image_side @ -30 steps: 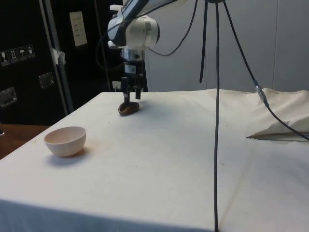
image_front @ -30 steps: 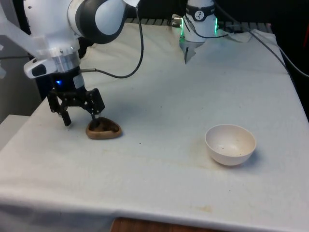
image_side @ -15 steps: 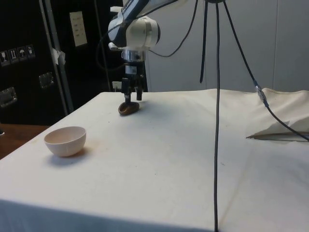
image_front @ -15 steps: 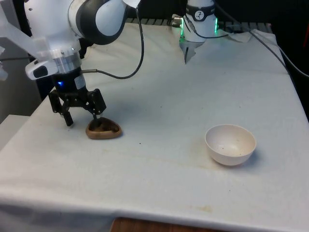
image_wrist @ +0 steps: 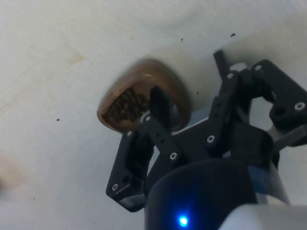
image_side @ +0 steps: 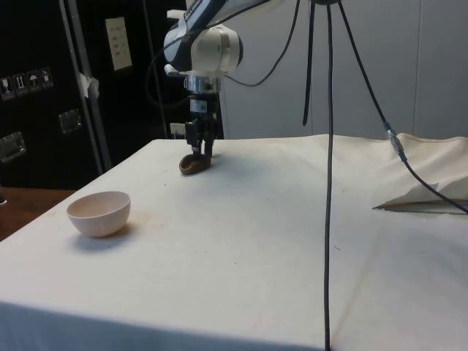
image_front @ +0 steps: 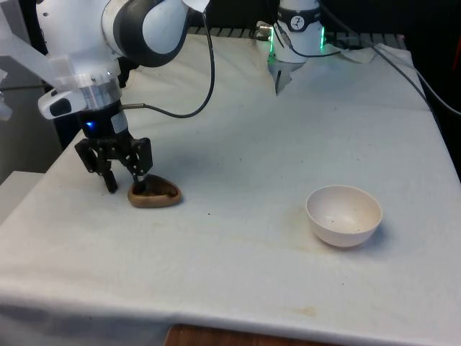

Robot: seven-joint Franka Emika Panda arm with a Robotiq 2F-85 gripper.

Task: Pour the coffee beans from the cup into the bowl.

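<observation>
The coffee beans (image_wrist: pixel 127 105) are loose at the cup's narrow end (image_wrist: pixel 106 114). They will slide out there when I pour and leave the cup empty.
A shallow brown wooden cup (image_front: pixel 162 194) (image_side: pixel 189 167) holding dark coffee beans (image_wrist: pixel 123 103) rests on the white cloth at the front view's left. My black gripper (image_front: pixel 124 184) (image_side: pixel 202 152) (image_wrist: pixel 189 81) is low over the cup's left side and open. One finger (image_wrist: pixel 158 103) dips inside the cup, the other stands outside its rim, so the wall sits between them with a gap left. An empty white bowl (image_front: pixel 344 215) (image_side: pixel 99 213) stands well apart, toward the front view's right.
The cup lies close to the table's left edge (image_front: pixel 29 209) in the front view. A black cable (image_side: pixel 327 183) hangs down through the side view. Folded cloth and cables (image_side: pixel 428 197) lie at the side view's right.
The fingers have drawn closer together around the cup's rim, and the gripper has shifted slightly toward the cup. Cup and bowl have not moved.
</observation>
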